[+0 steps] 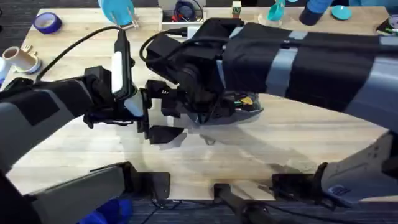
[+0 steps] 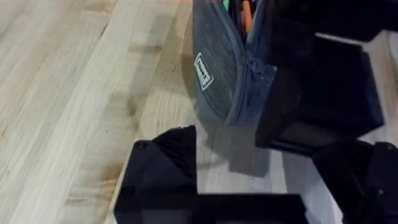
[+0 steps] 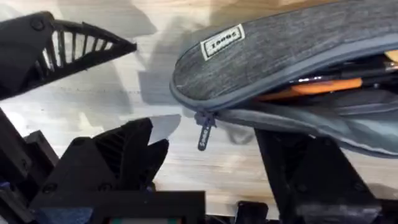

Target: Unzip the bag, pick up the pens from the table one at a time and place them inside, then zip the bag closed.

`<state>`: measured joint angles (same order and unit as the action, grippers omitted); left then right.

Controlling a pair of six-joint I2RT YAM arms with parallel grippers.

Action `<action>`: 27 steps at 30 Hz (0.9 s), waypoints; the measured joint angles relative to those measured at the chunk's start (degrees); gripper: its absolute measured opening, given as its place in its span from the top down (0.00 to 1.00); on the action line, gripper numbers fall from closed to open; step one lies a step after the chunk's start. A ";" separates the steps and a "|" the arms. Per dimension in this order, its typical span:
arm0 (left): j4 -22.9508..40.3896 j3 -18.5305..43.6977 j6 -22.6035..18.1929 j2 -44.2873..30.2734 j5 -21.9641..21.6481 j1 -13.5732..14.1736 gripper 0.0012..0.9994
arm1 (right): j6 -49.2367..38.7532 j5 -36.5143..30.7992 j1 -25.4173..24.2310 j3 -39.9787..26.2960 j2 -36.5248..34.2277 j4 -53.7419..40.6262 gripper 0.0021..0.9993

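Observation:
The open edges (image 2: 247, 36) separate beyond the zipper pull (image 2: 261, 68), so I expect the zipper pull to slide toward the pens when I hold the bag's end and pull.
The grey fabric bag (image 3: 273, 56) lies on the wooden table (image 1: 292, 134) at the middle, its zipper open along the edge. Pens (image 3: 311, 87), orange and dark, lie inside it; in the overhead view they show as coloured tips (image 1: 245, 99). The zipper pull (image 3: 205, 134) hangs at the bag's closed end. My right gripper (image 3: 211, 168) is open and straddles that end, with one finger under the bag's lower lip. My left gripper (image 2: 249, 180) is open just short of the same bag end (image 2: 217, 68), facing the right gripper (image 1: 186, 109).
A blue tape roll (image 1: 46, 23) and a cardboard roll (image 1: 22, 57) sit at the far left. Teal items (image 1: 339, 11) and a small box line the back edge. Bare wood stretches in front of the bag toward the arm bases.

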<state>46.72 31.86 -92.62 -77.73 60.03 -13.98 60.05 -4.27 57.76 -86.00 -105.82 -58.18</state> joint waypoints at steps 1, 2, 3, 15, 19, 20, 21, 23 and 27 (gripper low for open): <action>0.00 0.00 0.00 0.00 0.00 0.00 0.01 | 0.00 0.00 -0.08 0.00 0.00 0.05 0.00; -0.01 0.00 0.00 0.00 0.00 0.00 0.01 | 0.00 0.00 -0.14 0.00 0.00 0.12 0.00; -0.02 0.00 0.00 0.00 0.00 0.00 0.01 | 0.00 0.00 -0.20 0.00 0.00 0.18 0.00; -0.01 0.00 0.00 0.00 0.00 0.00 0.01 | 0.11 0.01 -0.20 0.00 0.00 0.33 0.96; 0.00 0.00 0.00 0.00 0.00 0.00 0.01 | 0.11 0.00 -0.20 0.00 0.00 0.33 0.97; 0.00 0.00 0.00 0.00 0.00 0.00 0.01 | 0.11 0.00 -0.20 0.00 0.00 0.33 0.97; 0.00 0.00 0.00 0.00 0.00 0.00 0.01 | 0.11 0.00 -0.20 0.00 0.00 0.33 0.97; 0.00 0.00 0.00 0.00 0.00 0.00 0.01 | 0.11 0.00 -0.20 0.00 0.00 0.33 0.97; 0.00 0.00 0.00 0.00 0.00 0.00 0.01 | 0.11 0.01 -0.20 0.00 0.00 0.22 0.97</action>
<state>46.72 31.86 -92.62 -77.73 60.03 -13.98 60.16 -4.26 57.56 -86.00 -105.82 -57.95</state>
